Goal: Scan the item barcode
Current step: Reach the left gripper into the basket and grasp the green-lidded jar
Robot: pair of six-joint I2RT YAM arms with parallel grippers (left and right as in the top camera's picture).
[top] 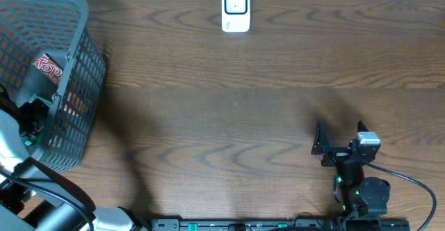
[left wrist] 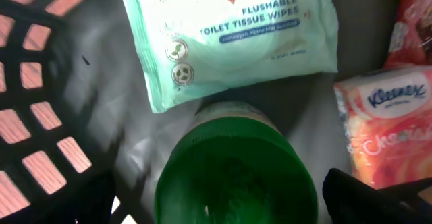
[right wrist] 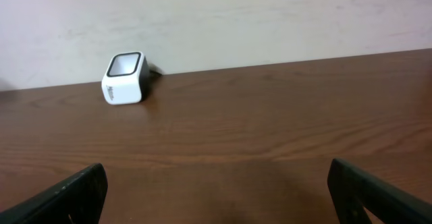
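The green lid [left wrist: 236, 173] is between the open fingers of the robot's left gripper, clear of the wipes pack, so the robot should keep going in until they close around the jar [left wrist: 235, 113].
My left gripper [left wrist: 223, 200] is down inside the grey mesh basket [top: 76, 64], open, its dark fingers standing wide on either side of a round green-lidded jar [left wrist: 236, 177] without touching it. Just beyond the jar lies a mint-green pack of flushable toilet tissue wipes [left wrist: 229, 35]. An orange Kleenex pack [left wrist: 388, 126] is at the right. No barcode shows on any item. The white barcode scanner [top: 236, 9] stands at the table's far edge, also in the right wrist view [right wrist: 124, 78]. My right gripper [top: 340, 135] hovers open and holds nothing, low over the wood near the front right [right wrist: 223, 197].
A red packet [top: 49, 67] lies in the basket too, showing at the top right of the left wrist view [left wrist: 412, 21]. The basket's mesh wall [left wrist: 40, 116] rises close on the left of my left gripper. Brown wooden tabletop [top: 229, 120] stretches between basket and scanner.
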